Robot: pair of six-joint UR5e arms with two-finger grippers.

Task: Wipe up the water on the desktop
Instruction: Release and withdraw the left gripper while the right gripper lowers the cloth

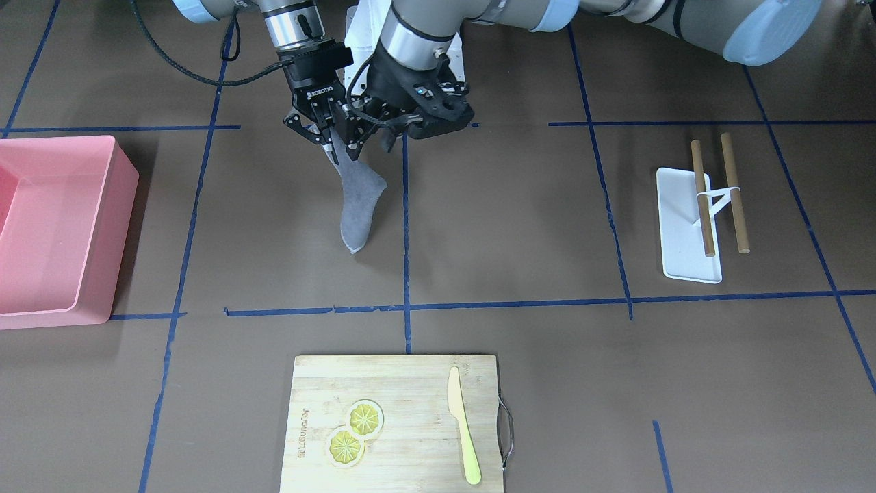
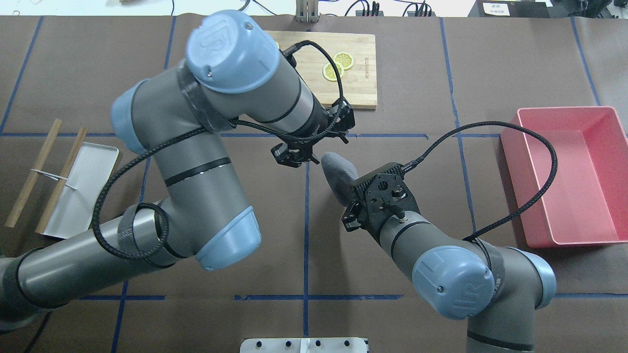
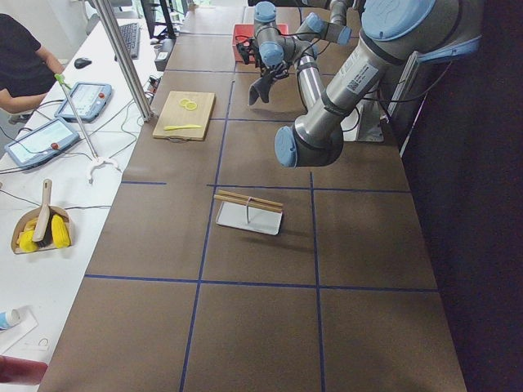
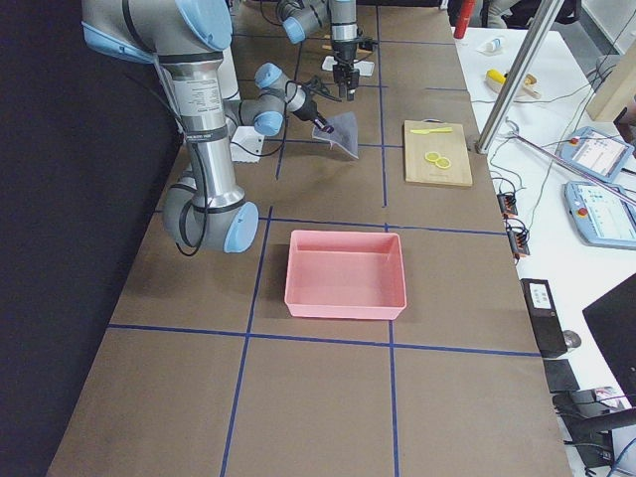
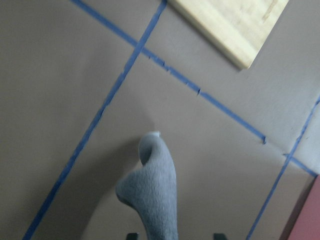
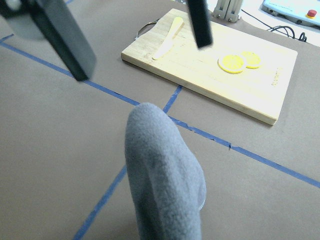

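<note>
My open left gripper is crowding the grey cloth [image 1: 359,197] in my right gripper. I should move my left gripper away to my left before my right gripper wipes beside the pink bin [image 1: 234,209].
A grey cloth [image 1: 358,202] hangs from my right gripper [image 1: 327,140], which is shut on its upper end. Its lower end reaches down to about the dark-brown desktop [image 1: 513,226]; I cannot tell whether it touches. In the overhead view the cloth [image 2: 337,171] sticks out ahead of the right gripper [image 2: 351,202]. My left gripper [image 1: 371,133] is open and empty, close beside the cloth's top. Its two fingers [image 6: 65,40] show spread apart in the right wrist view, above the cloth [image 6: 162,175]. The left wrist view looks down on the cloth [image 5: 152,192]. I see no water on the desktop.
A pink bin [image 1: 102,205] stands at the robot's right side. A bamboo cutting board [image 1: 410,383] with two lemon slices [image 1: 354,430] and a yellow knife [image 1: 464,435] lies across the table. A white tray [image 1: 677,233] with two wooden sticks [image 1: 733,192] lies at the robot's left.
</note>
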